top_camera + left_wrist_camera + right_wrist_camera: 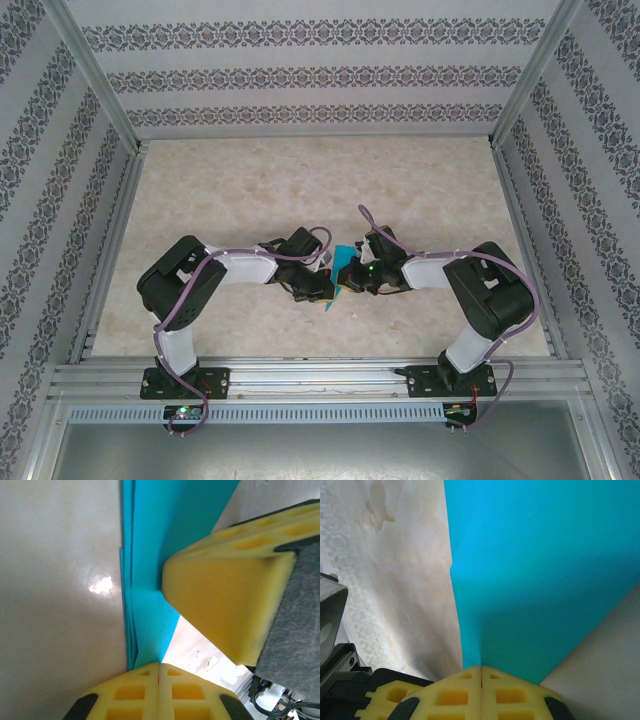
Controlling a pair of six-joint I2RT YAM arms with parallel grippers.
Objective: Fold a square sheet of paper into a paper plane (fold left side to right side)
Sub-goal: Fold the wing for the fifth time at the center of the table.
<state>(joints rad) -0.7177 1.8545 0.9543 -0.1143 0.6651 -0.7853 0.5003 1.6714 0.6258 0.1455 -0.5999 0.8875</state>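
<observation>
Next, my right gripper presses forward toward the paper's wide end (345,253), because my left gripper is on the paper's narrow end (328,307), close behind my right gripper.
The teal-blue sheet of paper (344,259) lies folded in several layers at the middle of the table, mostly hidden between the two wrists. My left gripper (318,289) is shut, and in the left wrist view its tips (159,664) meet the near end of the paper (150,570), whose stacked edges run along the left side. My right gripper (353,276) is shut too, with its tips (481,667) on the broad blue face (535,570). The right gripper's yellow fingers (225,595) rest on the paper's right part. I cannot tell whether either one pinches the sheet.
The beige marbled tabletop (250,190) stretches away behind the arms. Patterned walls (300,75) close it in on three sides, and a metal rail (320,375) runs along the near edge by the arm bases.
</observation>
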